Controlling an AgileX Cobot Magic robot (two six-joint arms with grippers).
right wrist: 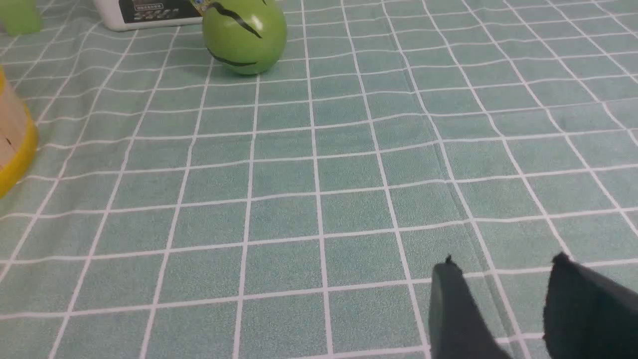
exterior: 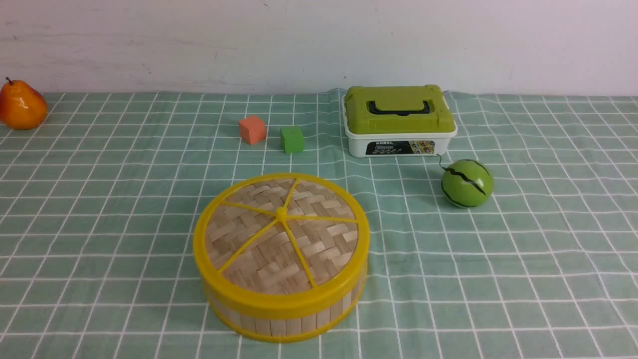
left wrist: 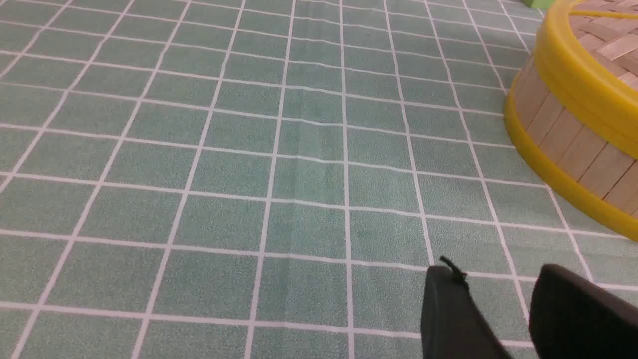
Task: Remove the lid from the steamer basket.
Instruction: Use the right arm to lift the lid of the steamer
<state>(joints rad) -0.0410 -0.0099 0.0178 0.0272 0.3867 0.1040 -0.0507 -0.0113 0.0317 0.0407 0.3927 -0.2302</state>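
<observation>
I expect the lid to come free and leave the steamer basket standing when I lift the knob point(exterior: 281, 213), since the lid's yellow rim point(exterior: 282, 305) just overlaps the slats.
The steamer basket point(exterior: 284, 311) of pale wooden slats with yellow rims stands on the checked cloth near the front middle. Its lid point(exterior: 281, 234), woven bamboo with yellow spokes and a centre knob, rests on top of it. Neither arm shows in the front view. In the left wrist view my left gripper point(left wrist: 498, 271) hangs open over bare cloth, with the steamer basket point(left wrist: 573, 144) and the lid point(left wrist: 578, 75) some way off. My right gripper point(right wrist: 503, 262) is open over bare cloth too, with only an edge of the steamer basket point(right wrist: 12, 144) at the frame's side.
A white box with a green lid point(exterior: 400, 119) stands at the back. A green watermelon toy point(exterior: 467, 183) lies beside it. An orange cube point(exterior: 251, 129) and a green cube point(exterior: 291, 139) sit behind the steamer. An orange pear point(exterior: 21, 104) is at the far left.
</observation>
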